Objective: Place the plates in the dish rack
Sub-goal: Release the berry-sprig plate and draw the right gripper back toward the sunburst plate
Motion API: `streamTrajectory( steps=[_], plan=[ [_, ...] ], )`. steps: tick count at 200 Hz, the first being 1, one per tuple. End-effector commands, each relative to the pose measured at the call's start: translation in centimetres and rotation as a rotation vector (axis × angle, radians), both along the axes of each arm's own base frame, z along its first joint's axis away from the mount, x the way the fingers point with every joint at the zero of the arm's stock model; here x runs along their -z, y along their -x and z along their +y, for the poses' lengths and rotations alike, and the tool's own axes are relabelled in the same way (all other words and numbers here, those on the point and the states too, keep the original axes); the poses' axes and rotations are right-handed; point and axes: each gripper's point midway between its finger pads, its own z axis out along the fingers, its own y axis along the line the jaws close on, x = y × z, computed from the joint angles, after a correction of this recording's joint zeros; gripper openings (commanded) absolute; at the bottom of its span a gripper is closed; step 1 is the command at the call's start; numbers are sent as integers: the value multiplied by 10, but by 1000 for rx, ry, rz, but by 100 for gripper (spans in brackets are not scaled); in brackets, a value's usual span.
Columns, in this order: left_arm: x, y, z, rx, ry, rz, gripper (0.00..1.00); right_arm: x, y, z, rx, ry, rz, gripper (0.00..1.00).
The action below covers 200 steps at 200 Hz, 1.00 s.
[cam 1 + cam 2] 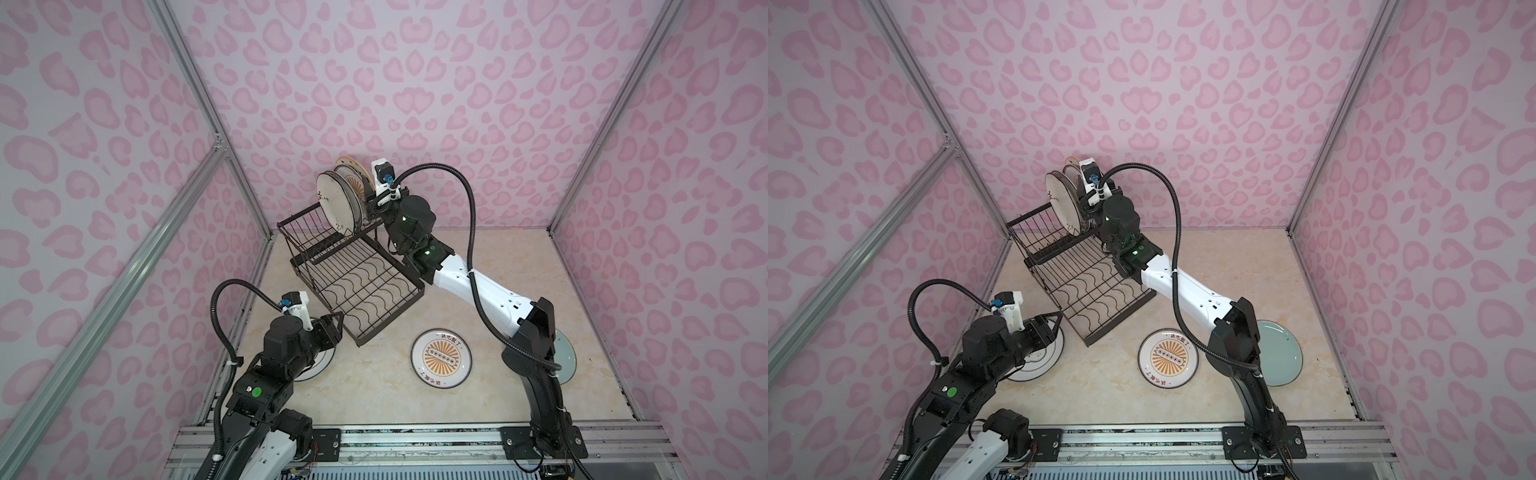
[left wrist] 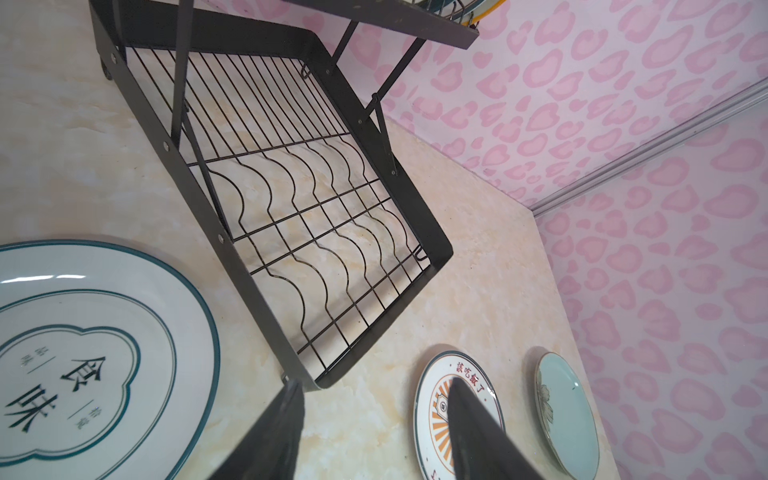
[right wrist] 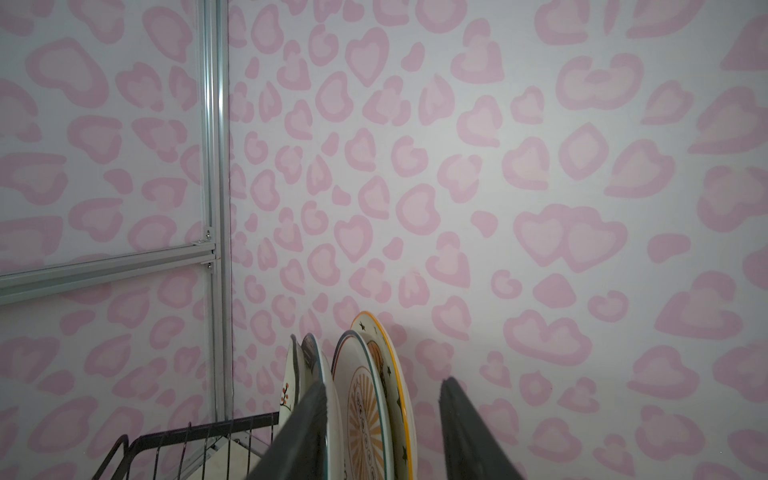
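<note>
A clear gap (image 1: 486,360) lies between the flat sunburst plate and the blue-green plate. So my right gripper should keep going into it and close on the sunburst rim (image 1: 469,359).
The black wire dish rack (image 1: 409,296) (image 1: 1144,300) (image 2: 192,191) stands at the back left of the table. Several plates (image 1: 332,201) (image 1: 1062,203) stand upright in its raised basket (image 3: 199,430). My right gripper (image 3: 383,384) (image 1: 368,189) is open beside them, its fingers either side of a sunburst plate (image 3: 365,415) and an orange-rimmed star plate (image 3: 399,395). Flat on the table lie a sunburst plate (image 1: 441,358) (image 1: 1168,358) (image 2: 436,411), a pale blue-green plate (image 1: 1279,353) (image 2: 569,411) and a white lettered plate (image 1: 1042,361) (image 2: 83,353). My left gripper (image 2: 376,386) (image 1: 337,322) hovers open and empty by the rack's near corner.
Pink patterned walls with aluminium posts (image 1: 232,166) close in the table on three sides. The right arm (image 1: 498,303) stretches over the blue-green plate. A metal rail (image 1: 415,444) runs along the front edge. The rack's lower wavy-wire tray (image 1: 365,286) holds nothing.
</note>
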Motion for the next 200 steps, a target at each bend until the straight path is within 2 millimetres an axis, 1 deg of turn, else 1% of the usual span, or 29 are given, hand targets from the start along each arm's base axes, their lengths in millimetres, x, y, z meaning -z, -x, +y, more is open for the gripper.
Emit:
streamTrajectory(
  steps=[1, 27, 35, 36, 56, 59, 70, 74, 75, 79, 81, 87, 112, 126, 132, 134, 157, 184, 200],
  plan=[
    [-15, -5, -11, 46, 41, -40, 57, 3, 4, -16, -44, -26, 39, 44],
    [-15, -11, -20, 78, 58, -34, 57, 19, 6, -49, -76, -26, 126, 44],
    [-13, -13, -22, 83, 56, -25, 57, 29, 5, -61, -81, -23, 163, 44],
    [-13, -13, -22, 85, 57, -24, 57, 34, 4, -60, -85, -18, 174, 44],
    [-10, -18, -28, 102, 65, -12, 57, 60, 10, -88, -88, -11, 251, 44],
    [-8, -19, -29, 104, 66, -9, 57, 67, 11, -91, -87, -6, 267, 44],
    [-6, -21, -33, 115, 77, -6, 57, 83, 14, -105, -77, 4, 311, 44],
    [-4, -22, -34, 119, 81, -2, 57, 85, 15, -109, -77, 3, 320, 43],
    [-4, -22, -35, 121, 81, -1, 57, 93, 15, -110, -76, 11, 334, 44],
    [-3, -23, -36, 124, 85, 1, 57, 104, 16, -115, -73, 20, 360, 43],
    [-1, -24, -38, 128, 86, 3, 57, 106, 16, -117, -72, 18, 366, 43],
    [1, -25, -41, 138, 91, 11, 57, 119, 18, -123, -68, 24, 397, 43],
    [15, -31, -53, 180, 80, 68, 56, 162, 27, -150, -56, 28, 507, 43],
    [24, -32, -61, 196, 60, 99, 55, 188, 34, -162, -70, 12, 577, 42],
    [28, -33, -64, 198, 50, 110, 56, 195, 39, -167, -67, -9, 600, 41],
    [29, -33, -65, 199, 47, 110, 56, 201, 40, -170, -64, -16, 613, 41],
    [50, -31, -77, 207, 21, 158, 55, 241, 63, -184, -69, -82, 695, 41],
    [71, -23, -91, 225, 23, 209, 54, 282, 85, -194, -68, -111, 812, 41],
    [80, -17, -98, 237, 25, 226, 54, 302, 96, -200, -70, -118, 878, 41]
  ],
)
